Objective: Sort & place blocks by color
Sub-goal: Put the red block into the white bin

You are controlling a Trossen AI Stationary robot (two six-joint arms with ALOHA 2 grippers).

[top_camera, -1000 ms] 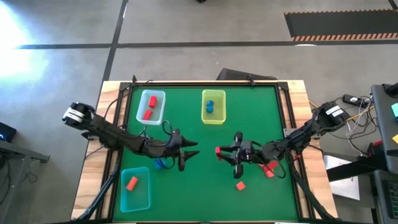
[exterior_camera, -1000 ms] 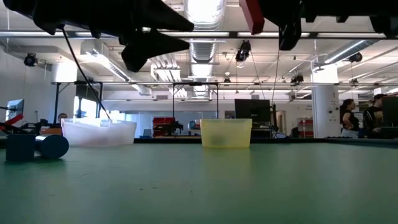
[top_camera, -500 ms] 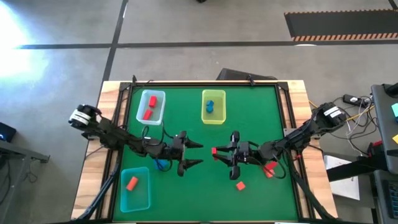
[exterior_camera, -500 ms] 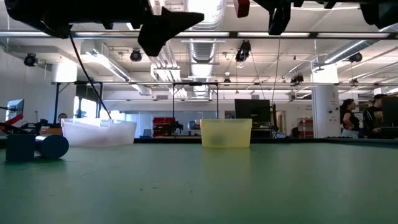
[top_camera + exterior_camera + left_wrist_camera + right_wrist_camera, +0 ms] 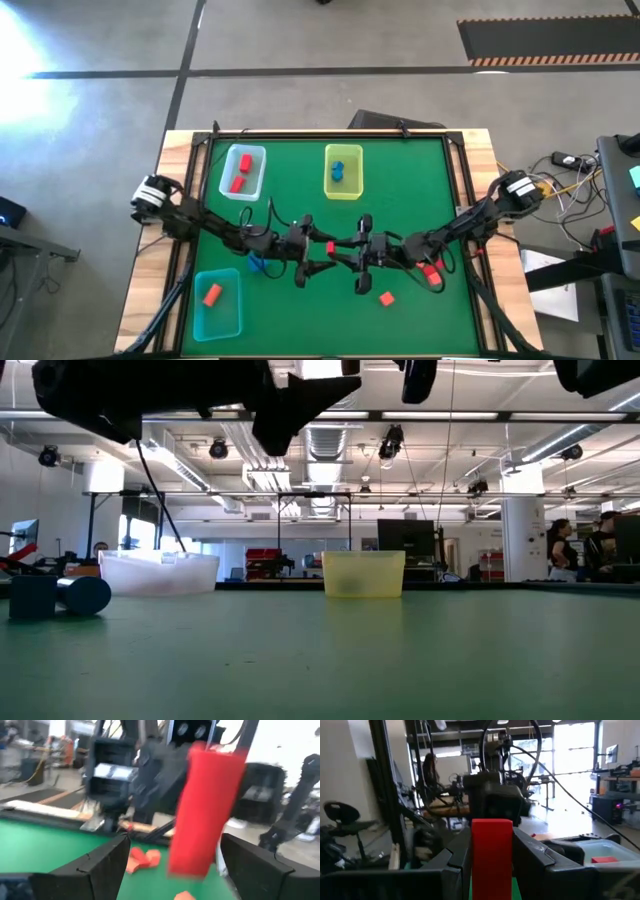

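The red bar block is in my right gripper, far from the pale blue tray [image 5: 243, 172], so my left gripper should grab its loose end [image 5: 330, 247] and carry the block to the tray.
My right gripper [image 5: 338, 250] hangs above the table's middle, shut on a red bar block [image 5: 329, 247]. My left gripper [image 5: 312, 257] faces it, open, fingers on either side of the block [image 5: 206, 810] with gaps, touching nothing. Two blue blocks [image 5: 257, 263] lie on the mat behind the left gripper. Red blocks [image 5: 432, 270] and an orange-red one [image 5: 386, 297] lie under the right arm. The pale blue tray [image 5: 243, 172] holds red blocks, the yellow-green tray [image 5: 343, 172] blue ones, and the teal tray [image 5: 217, 303] an orange-red one. My right gripper pinches the red bar block [image 5: 491, 852] between its two fingers [image 5: 455, 862], one on each long side. The fingers come level from the table's right. The block is lifted clear of the mat, and its free end juts out past the fingertips toward the left gripper.
The table's wooden rim [image 5: 180, 150] frames the green mat. The two far trays stand along the far edge and the teal tray sits at the near left corner. In the low view the blue blocks [image 5: 55, 596] lie at the left. People stand in the room beyond [image 5: 560, 550].
Both grippers have moved toward each other over the table's middle, the left toward the right edge, the right toward the left edge. The red block has been carried along in the right gripper and now stands between the left gripper's open fingers. Both have risen in the low view.
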